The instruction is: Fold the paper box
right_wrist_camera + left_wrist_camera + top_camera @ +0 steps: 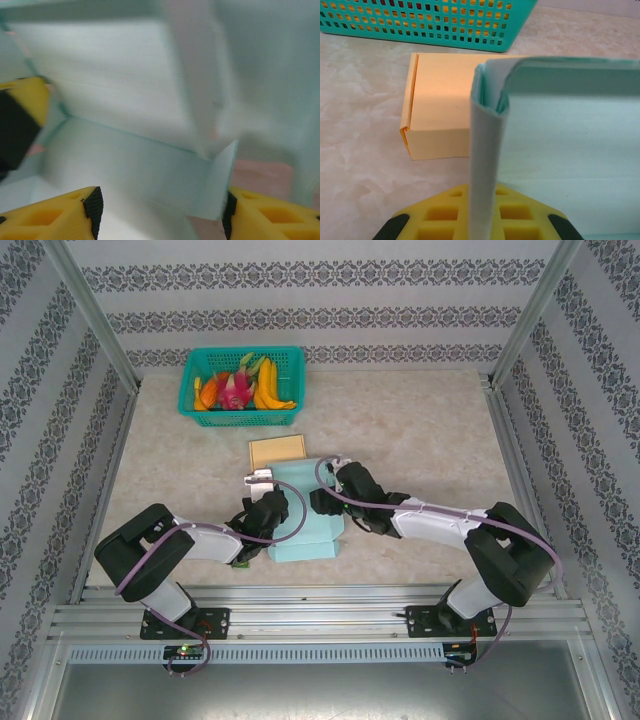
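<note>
The paper box's side gapes [260, 177] away from the low flap, so next I back my right gripper out and push the side upright from outside [338, 525] before pinching it.
The paper box [305, 532] is pale mint card, partly folded, and sits at the table's middle between both arms. My left gripper [262, 510] is shut on its upright left wall [484, 150], and the yellow fingers [445, 215] pinch the card from both sides. My right gripper [325, 502] reaches into the box from the right. In the right wrist view its fingers [60, 212] stand wide apart, with a low mint flap [150, 170] between them. The flap's right edge meets the right pad. The view is blurred.
A small folded orange box [277, 450] lies flat just behind the mint one. A teal basket [240, 418] of toy fruit stands at the back left. Metal rails frame the table's sides and near edge. Bare tabletop spreads to the right.
</note>
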Available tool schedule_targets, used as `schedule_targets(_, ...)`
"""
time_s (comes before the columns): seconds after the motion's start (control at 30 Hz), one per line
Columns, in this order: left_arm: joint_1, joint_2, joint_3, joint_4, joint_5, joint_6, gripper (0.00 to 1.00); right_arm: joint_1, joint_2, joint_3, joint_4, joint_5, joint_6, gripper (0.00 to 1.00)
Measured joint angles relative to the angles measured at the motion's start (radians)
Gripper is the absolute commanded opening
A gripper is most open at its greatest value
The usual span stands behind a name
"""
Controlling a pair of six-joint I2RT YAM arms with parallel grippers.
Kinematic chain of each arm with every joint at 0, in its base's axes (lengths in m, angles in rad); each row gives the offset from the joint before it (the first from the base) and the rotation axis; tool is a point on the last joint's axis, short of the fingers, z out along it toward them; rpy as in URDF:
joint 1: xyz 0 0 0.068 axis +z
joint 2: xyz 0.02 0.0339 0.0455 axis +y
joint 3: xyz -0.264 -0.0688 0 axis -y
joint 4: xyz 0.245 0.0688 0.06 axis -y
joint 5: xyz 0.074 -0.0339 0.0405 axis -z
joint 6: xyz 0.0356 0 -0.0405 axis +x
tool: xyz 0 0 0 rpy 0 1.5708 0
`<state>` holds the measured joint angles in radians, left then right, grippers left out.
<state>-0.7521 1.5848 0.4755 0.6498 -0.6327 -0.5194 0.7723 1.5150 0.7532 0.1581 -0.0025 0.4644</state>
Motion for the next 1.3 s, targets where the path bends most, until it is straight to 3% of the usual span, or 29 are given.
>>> schedule_targets(0.33,0.000,0.000,0.000,-0.004,0.002,-0.002,0.00,0.057,0.103,0.056,0.032,-0.006,0.019,0.63)
schedule_targets(0.73,0.000,-0.018,-0.026,-0.010,0.003,-0.010,0.00,0.060,0.090,0.048,0.040,0.014,0.030,0.63)
schedule_targets(0.97,0.000,-0.057,-0.031,-0.011,0.004,-0.021,0.00,0.083,-0.086,-0.020,0.007,0.055,0.017,0.63)
schedule_targets(1.3,0.000,-0.076,-0.031,-0.028,0.015,-0.021,0.00,0.083,-0.473,-0.186,-0.147,0.166,-0.070,0.63)
